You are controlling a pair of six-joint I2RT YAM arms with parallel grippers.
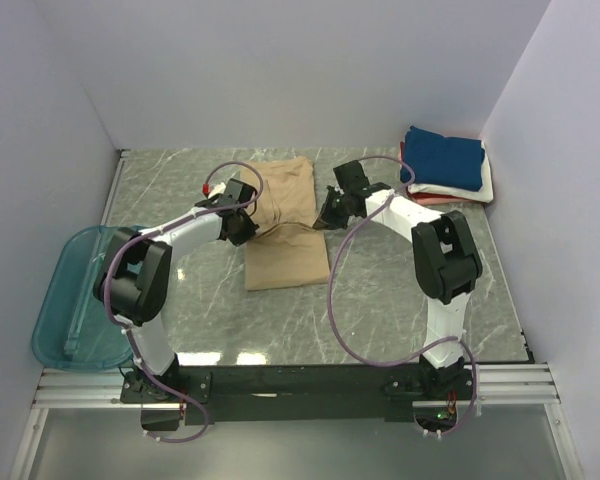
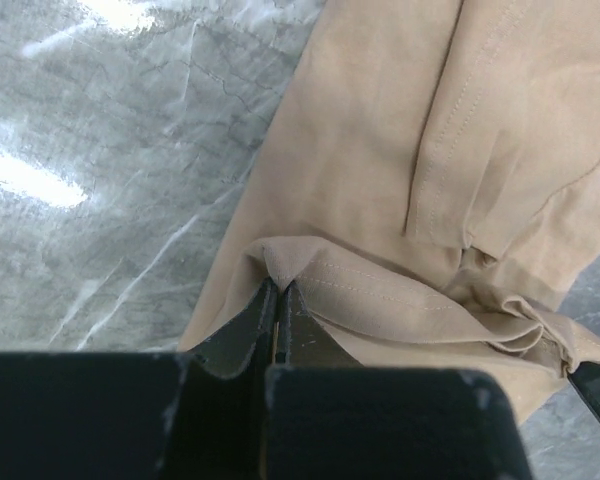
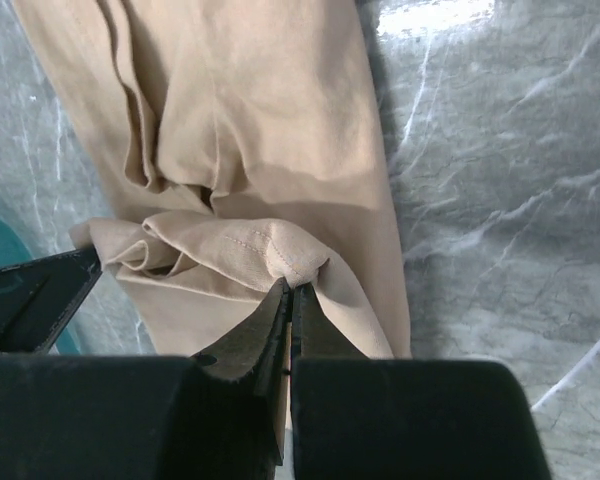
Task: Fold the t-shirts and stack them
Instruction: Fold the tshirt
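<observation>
The tan t-shirt's far end lies well toward the back. Next, my right gripper lets go of the hem, presses the folded half's middle and drags the t-shirt closer.
A tan t-shirt lies partly folded in a long strip in the middle of the marble table. My left gripper is shut on its hem at the left edge, and the pinched cloth rises in a peak between the fingertips. My right gripper is shut on the same hem at the right edge, with the stitched fold bunched at its tips. The lifted hem sags between the two grippers. Folded t-shirts, navy on top of white and pinkish red, are stacked at the back right.
A translucent teal tub hangs over the table's left edge beside the left arm. White walls close in the table on the left, back and right. Bare marble lies in front of the tan shirt.
</observation>
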